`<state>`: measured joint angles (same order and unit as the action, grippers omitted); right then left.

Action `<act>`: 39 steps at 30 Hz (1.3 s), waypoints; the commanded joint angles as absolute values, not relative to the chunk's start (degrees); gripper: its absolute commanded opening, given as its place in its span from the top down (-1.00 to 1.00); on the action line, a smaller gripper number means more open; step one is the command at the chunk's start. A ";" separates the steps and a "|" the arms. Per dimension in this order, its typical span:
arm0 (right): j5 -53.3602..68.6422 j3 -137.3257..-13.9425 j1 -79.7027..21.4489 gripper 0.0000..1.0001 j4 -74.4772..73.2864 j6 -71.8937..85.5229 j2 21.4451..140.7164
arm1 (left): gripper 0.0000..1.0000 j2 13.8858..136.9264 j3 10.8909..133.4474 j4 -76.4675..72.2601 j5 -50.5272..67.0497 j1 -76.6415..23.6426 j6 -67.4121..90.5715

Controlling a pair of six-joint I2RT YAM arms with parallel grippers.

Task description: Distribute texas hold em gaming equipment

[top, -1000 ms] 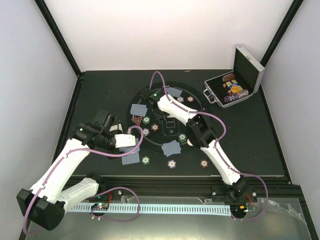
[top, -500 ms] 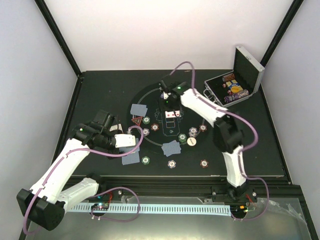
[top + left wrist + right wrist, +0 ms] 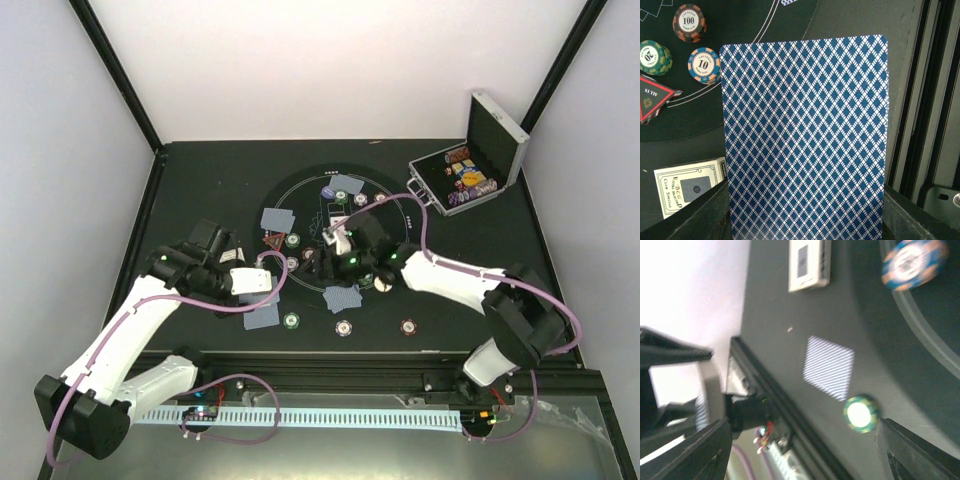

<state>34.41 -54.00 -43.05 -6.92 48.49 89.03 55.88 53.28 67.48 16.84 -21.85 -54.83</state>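
The blue-backed playing card deck's loose end (image 3: 804, 55) sticks out of my left gripper. My open right gripper keeps going toward that end (image 3: 702, 412) until its fingers close on it.
My left gripper (image 3: 262, 298) is shut on a thick deck of blue-backed playing cards (image 3: 262, 317), just off the mat's near-left edge. That deck fills the left wrist view (image 3: 805, 140). My right gripper (image 3: 322, 258) is open and empty, low over the middle of the round black mat (image 3: 395, 205) and pointing left. Its blurred wrist view shows that deck, a green chip (image 3: 860, 413) and a blue-orange chip (image 3: 915, 262). Face-down card piles (image 3: 278, 218) (image 3: 342, 297) (image 3: 347, 184), several chips (image 3: 291, 320) (image 3: 408, 326), a purple button (image 3: 327, 192) and a red triangle marker (image 3: 272, 241) lie on the mat.
The open silver case (image 3: 465, 180) with chips stands at the back right. A card box (image 3: 690, 185) lies by the left gripper and also shows in the right wrist view (image 3: 810, 265). The black rail (image 3: 400, 352) runs along the table's near edge.
My right arm has swung from the far side of the mat back toward the near middle, its gripper now pointing left. The left arm and its deck have not moved.
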 commanded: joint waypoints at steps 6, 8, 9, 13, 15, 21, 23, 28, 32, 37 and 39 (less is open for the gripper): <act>40.83 -53.56 -51.16 -0.60 14.74 61.08 90.83 | 0.97 55.70 56.10 67.66 16.87 -21.96 -54.85; 41.08 -54.44 -52.24 -0.59 16.37 62.22 92.16 | 0.97 55.60 56.15 67.70 16.79 -21.97 -54.85; 41.25 -54.74 -52.67 -0.59 17.23 62.81 92.91 | 0.97 55.63 56.13 67.68 16.84 -21.97 -54.84; 41.65 -55.62 -54.05 -0.53 20.19 65.08 95.26 | 0.97 55.66 56.36 67.77 16.83 -21.97 -54.91; 41.81 -56.02 -54.60 -0.50 20.97 65.82 96.25 | 0.97 55.64 56.42 67.80 16.87 -21.97 -54.93; 42.18 -57.66 -56.01 -0.42 23.48 68.17 100.37 | 0.97 55.60 56.43 67.86 17.04 -21.97 -54.93; 42.42 -58.33 -56.34 -0.39 24.96 69.14 102.08 | 0.97 55.63 56.43 67.93 16.97 -21.97 -54.95; 42.54 -59.19 -56.67 -0.26 27.87 71.26 105.45 | 0.97 55.17 56.44 68.11 16.82 -21.97 -55.10; 42.23 -59.45 -56.60 -0.14 27.59 71.41 106.74 | 0.97 55.16 56.69 68.37 16.87 -21.93 -55.11; 41.81 -56.82 -55.70 -0.04 27.38 70.84 107.14 | 0.97 55.04 56.96 68.57 17.01 -21.97 -55.26; 41.75 -55.14 -55.16 -0.01 27.78 70.75 106.87 | 0.97 54.97 57.04 68.56 17.05 -21.97 -55.28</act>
<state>42.17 -57.84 -56.12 26.46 70.91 106.41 55.86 53.69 67.72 16.73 -21.85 -54.85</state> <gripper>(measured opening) 0.516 0.673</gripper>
